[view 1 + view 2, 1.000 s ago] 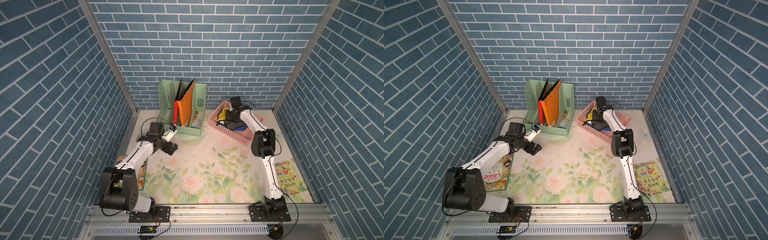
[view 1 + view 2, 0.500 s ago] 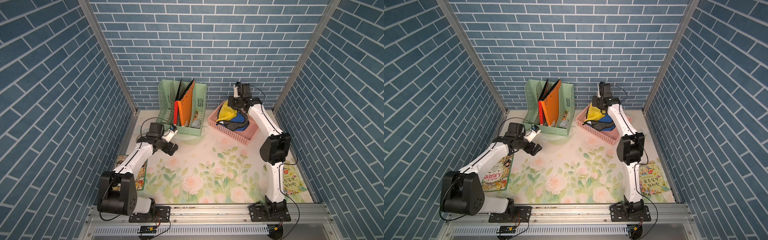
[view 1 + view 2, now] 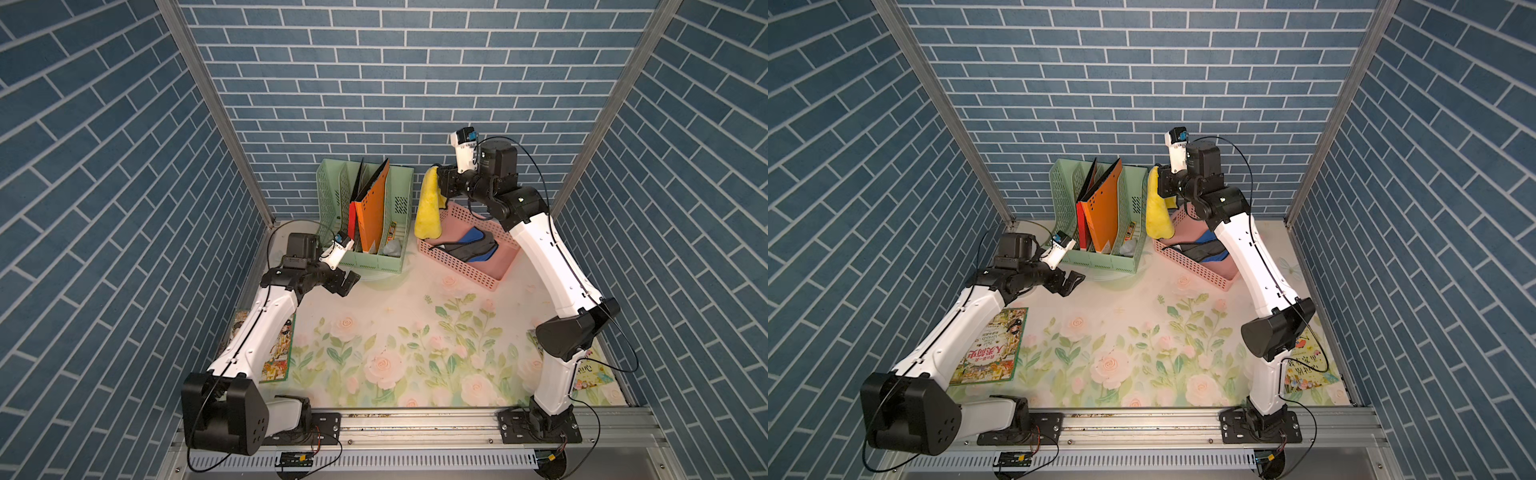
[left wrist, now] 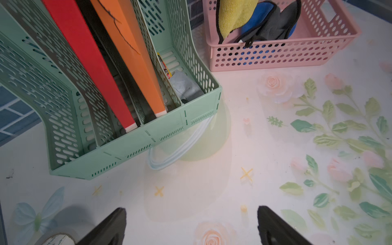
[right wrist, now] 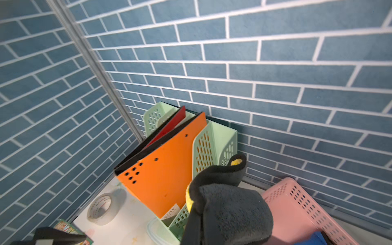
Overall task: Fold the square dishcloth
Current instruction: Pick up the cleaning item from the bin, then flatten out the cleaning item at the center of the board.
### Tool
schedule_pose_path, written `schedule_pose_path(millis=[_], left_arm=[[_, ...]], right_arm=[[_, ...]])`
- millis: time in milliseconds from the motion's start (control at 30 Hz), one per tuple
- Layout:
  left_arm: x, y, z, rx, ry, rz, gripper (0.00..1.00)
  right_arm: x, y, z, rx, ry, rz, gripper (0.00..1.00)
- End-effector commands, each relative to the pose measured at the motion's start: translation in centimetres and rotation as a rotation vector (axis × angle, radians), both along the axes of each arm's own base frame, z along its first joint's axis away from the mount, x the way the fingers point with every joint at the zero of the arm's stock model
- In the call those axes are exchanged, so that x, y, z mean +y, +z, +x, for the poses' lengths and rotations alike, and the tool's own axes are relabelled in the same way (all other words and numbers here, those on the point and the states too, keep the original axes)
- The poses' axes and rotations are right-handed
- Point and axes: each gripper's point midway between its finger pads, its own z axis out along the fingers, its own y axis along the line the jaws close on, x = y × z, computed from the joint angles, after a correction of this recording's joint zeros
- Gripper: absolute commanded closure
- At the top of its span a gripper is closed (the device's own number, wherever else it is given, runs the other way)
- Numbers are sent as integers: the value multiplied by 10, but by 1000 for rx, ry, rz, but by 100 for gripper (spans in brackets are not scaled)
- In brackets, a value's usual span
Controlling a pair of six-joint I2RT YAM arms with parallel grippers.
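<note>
The dishcloth hanging (image 3: 429, 211) above the pink basket should be brought over the floral mat (image 3: 392, 320) by the robot's right gripper, so that the left gripper can take another corner there.
The dishcloth (image 3: 428, 208), yellow on one face and dark grey on the other, hangs in a long drape above the near-left corner of the pink basket (image 3: 457, 266). My right gripper (image 3: 445, 186) is shut on its top edge, high up near the back wall. In the right wrist view the closed fingers show at the bottom centre, in front of the grey face of the dishcloth (image 5: 229, 212). My left gripper (image 3: 347, 284) hovers low over the floral mat in front of the green file rack (image 3: 365, 249), open, with nothing between its fingers (image 4: 114, 220).
The file rack holds a red and an orange folder (image 3: 374, 212). Blue and dark cloths (image 3: 473, 245) lie in the basket. A tape roll (image 5: 99, 209) sits at the back left. Picture books lie at the left edge (image 3: 992, 353) and the right edge (image 3: 1308, 365).
The right arm has risen from inside the basket and pulled the yellow dishcloth up out of it. The left arm has also risen.
</note>
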Motion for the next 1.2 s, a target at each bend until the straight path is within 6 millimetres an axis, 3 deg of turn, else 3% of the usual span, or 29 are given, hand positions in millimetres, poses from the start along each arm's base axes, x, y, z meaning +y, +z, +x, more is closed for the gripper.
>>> schedule_pose_path(millis=[0,67,133,233,367,500,633,767,967,1167], left_arm=[[-9,23,-8,-18,-30,-58,0],[-7,35,-9,-48,-32,-69,0],[-2,43,-9,-68,-19,-76,0],[5,43,-7,-70,1,-74,0],[5,19,-13,-16,-20,-55,0],[-5,-1,-23,40,-85,-80,0],[-22,-24,-40,114,-195,-104,0],[-33,-49,-43,145,-269,-99,0],[-44,-49,-45,132,-372,-122,0],[-54,-57,-60,145,-476,-165,0]], right_arm=[[26,49,-61,-137,183,13,100],[43,48,-90,-137,268,-10,100],[55,33,-109,-94,340,-29,100],[60,-24,-120,29,397,-101,100],[55,-104,-125,113,382,-284,100],[56,-146,-134,92,411,-449,100],[61,-163,-143,18,458,-554,100],[70,-156,-169,-117,565,-541,100],[51,-125,-209,-452,628,-528,100],[38,-152,-227,-454,684,-614,100]])
